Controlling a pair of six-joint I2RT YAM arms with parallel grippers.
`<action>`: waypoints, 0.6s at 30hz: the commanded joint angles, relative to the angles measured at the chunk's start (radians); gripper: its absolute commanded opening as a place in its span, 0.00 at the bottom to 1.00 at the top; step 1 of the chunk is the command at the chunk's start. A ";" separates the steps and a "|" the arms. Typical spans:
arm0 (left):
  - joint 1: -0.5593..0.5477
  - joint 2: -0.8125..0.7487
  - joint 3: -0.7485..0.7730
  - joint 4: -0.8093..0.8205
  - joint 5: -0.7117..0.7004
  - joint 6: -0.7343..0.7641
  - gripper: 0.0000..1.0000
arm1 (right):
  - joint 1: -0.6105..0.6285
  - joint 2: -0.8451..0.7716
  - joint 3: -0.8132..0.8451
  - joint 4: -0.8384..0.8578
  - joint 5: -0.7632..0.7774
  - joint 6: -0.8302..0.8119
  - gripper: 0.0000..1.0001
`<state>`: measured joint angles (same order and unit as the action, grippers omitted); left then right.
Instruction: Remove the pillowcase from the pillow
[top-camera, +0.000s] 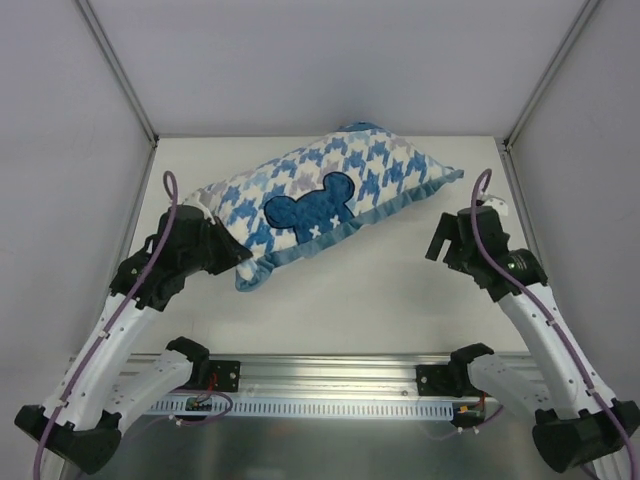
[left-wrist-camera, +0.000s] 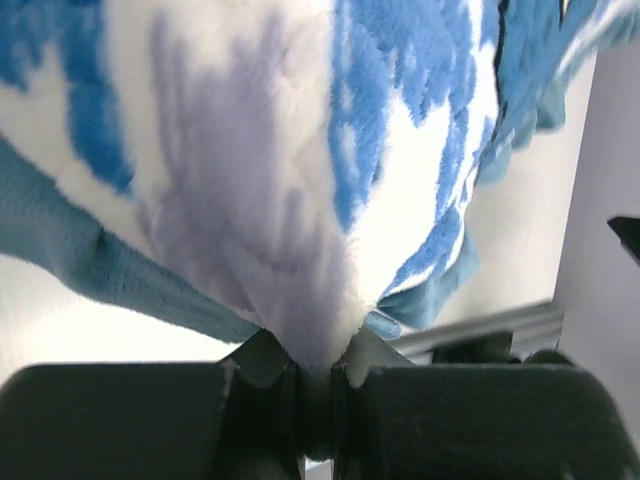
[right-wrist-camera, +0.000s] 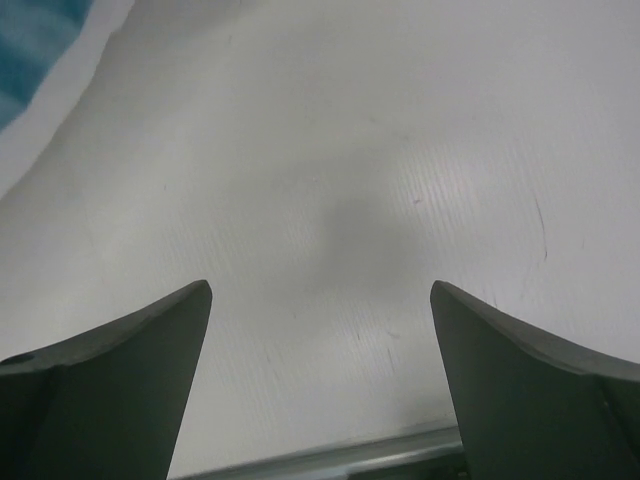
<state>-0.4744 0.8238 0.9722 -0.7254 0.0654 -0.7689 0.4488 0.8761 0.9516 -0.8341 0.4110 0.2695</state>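
Note:
The pillowcase, mouse-head patch (top-camera: 312, 209) up, has only one end in my left gripper, so my right gripper should grab the pillowcase's loose corner (top-camera: 450, 176) to turn it over.
The pillowcase (top-camera: 330, 190), houndstooth blue, grey and white with a dark blue mouse-head patch (top-camera: 310, 205) and teal ruffled edging, covers the pillow and lies slanted across the table, its left end lifted. The plain white pillow itself is hidden inside. My left gripper (top-camera: 222, 250) is shut on a pinch of the pillowcase's fabric at its left end; the left wrist view shows the fabric (left-wrist-camera: 300, 200) bunched between the fingers (left-wrist-camera: 262, 362). My right gripper (top-camera: 445, 240) is open and empty, just in front of the pillowcase's right corner, above bare table (right-wrist-camera: 350, 200).
White walls enclose the table on the left, back and right. A metal rail (top-camera: 330, 375) runs along the near edge between the arm bases. A bit of blue and white fabric (right-wrist-camera: 40, 60) shows at the right wrist view's top left.

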 joint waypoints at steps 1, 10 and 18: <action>0.129 -0.040 0.059 -0.026 0.001 0.034 0.00 | -0.191 0.047 0.064 0.132 -0.280 -0.075 0.96; 0.171 -0.015 0.074 -0.062 0.031 0.036 0.00 | -0.621 0.366 0.067 0.564 -0.883 0.217 0.96; 0.171 -0.023 0.086 -0.083 0.036 0.045 0.00 | -0.616 0.662 0.128 0.914 -0.951 0.474 0.96</action>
<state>-0.3122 0.8150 1.0035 -0.8337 0.0792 -0.7410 -0.1703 1.4647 1.0130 -0.1719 -0.4446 0.5793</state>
